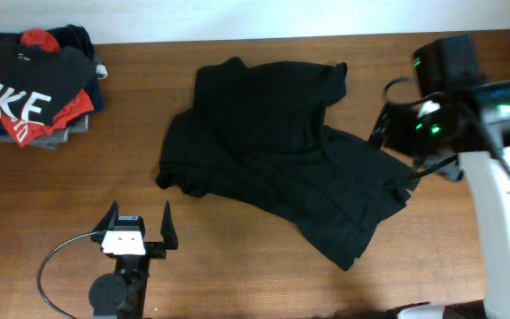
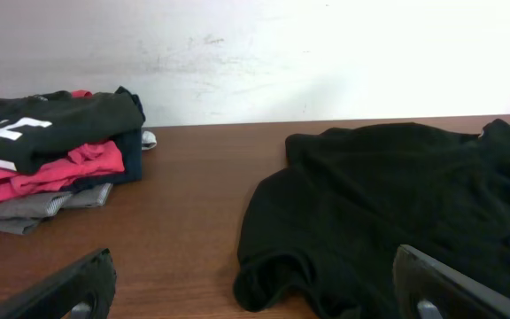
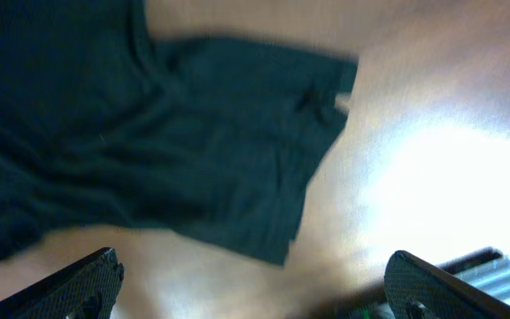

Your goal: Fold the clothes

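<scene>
I should keep lowering my right gripper, fingers open, toward the black T-shirt's near corner (image 1: 345, 260), which sticks out free over open wood, until the fingers are on both sides of the cloth (image 1: 347, 241) and close.
The clothes, one plain black T-shirt (image 1: 282, 151), lie crumpled and spread loosely across the middle of the wooden table. My left gripper (image 1: 137, 223) sits near the front edge, open and holding nothing, a little short of the shirt's near-left sleeve (image 2: 277, 275). In the left wrist view the shirt (image 2: 388, 204) fills the right half. My right gripper (image 3: 255, 275) hangs open and empty above the shirt's right edge. That view is blurred and shows the shirt (image 3: 149, 151) below the fingers.
A stack of folded garments (image 1: 34, 89) stands at the far left corner, topped by a black shirt with large white letters (image 2: 34, 128) over red and grey ones. The white wall runs behind the table. The right arm (image 1: 503, 177) stands along the right edge.
</scene>
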Robot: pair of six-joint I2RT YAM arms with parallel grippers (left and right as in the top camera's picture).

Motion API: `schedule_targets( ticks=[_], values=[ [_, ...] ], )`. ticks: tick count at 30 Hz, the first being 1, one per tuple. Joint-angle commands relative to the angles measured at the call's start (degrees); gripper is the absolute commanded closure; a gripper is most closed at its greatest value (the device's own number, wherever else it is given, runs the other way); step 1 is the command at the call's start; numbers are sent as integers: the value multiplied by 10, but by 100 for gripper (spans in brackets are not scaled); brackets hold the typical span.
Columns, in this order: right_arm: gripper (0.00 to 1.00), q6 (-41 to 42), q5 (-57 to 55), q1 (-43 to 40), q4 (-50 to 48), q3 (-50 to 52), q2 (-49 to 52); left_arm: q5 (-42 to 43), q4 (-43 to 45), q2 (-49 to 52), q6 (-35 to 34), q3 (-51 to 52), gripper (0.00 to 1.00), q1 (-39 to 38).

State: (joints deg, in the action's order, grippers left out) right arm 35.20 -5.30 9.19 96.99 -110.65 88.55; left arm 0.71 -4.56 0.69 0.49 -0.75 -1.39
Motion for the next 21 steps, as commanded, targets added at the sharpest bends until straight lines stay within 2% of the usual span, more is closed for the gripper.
schedule_targets(
  ticks=[1, 9, 13, 21],
  values=[
    [1, 40, 27, 40, 2, 79, -8, 10, -5, -3, 11, 0, 1, -2],
    [1, 265, 28, 115, -63, 290, -9, 10, -5, -3, 11, 0, 1, -2],
    [1, 332, 44, 118, -98, 370, -9, 10, -5, -3, 11, 0, 1, -2],
    [1, 345, 101, 118, -172, 470, -9, 10, -5, -3, 11, 0, 1, -2]
  ],
)
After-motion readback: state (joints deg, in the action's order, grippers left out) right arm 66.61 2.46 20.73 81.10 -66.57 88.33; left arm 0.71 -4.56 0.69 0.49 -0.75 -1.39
